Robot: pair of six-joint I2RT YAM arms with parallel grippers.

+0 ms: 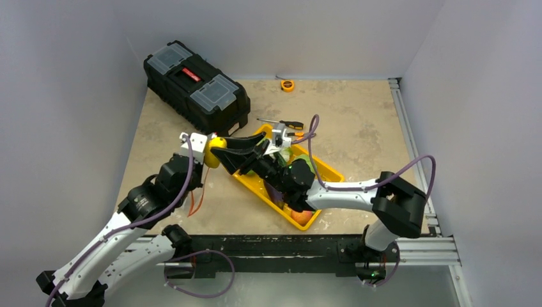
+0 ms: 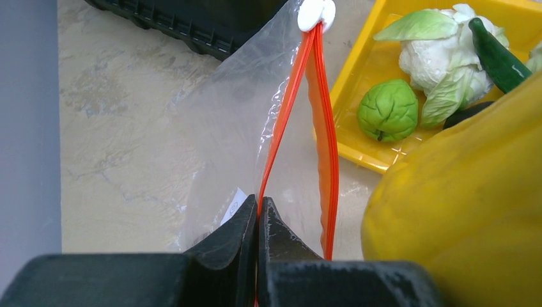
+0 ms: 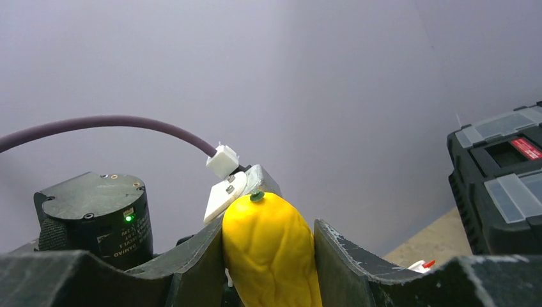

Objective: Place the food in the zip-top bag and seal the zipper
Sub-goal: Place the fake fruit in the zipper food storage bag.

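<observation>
My right gripper should keep moving the yellow squash into the bag's gaping opening (image 2: 298, 163) and release it there, as the bag's second strip (image 2: 327, 173) and gripped strip stand apart.
My left gripper (image 2: 261, 201) is shut on one red-orange strip of the zipper (image 2: 287, 109) and holds the clear zip-top bag (image 2: 236, 128) up. The second strip (image 2: 327, 160) stands apart from it, so the mouth gapes. A white slider (image 2: 315, 14) sits at the zipper's far end. My right gripper (image 3: 268, 227) is shut on the yellow squash (image 3: 271, 256), held in the air right beside the left wrist (image 1: 192, 144); the squash also shows close beside the bag mouth (image 2: 460, 204). In the yellow tray (image 2: 358, 150) lie the cauliflower (image 2: 434, 57), the green round fruit (image 2: 387, 110) and a cucumber (image 2: 495, 54).
A black toolbox (image 1: 195, 86) stands at the back left. A black-handled screwdriver (image 1: 284, 123) lies behind the tray (image 1: 255, 185). A small yellow tape measure (image 1: 287, 85) sits near the back wall. Grey walls close in on three sides, with a metal rail (image 1: 415, 147) along the right.
</observation>
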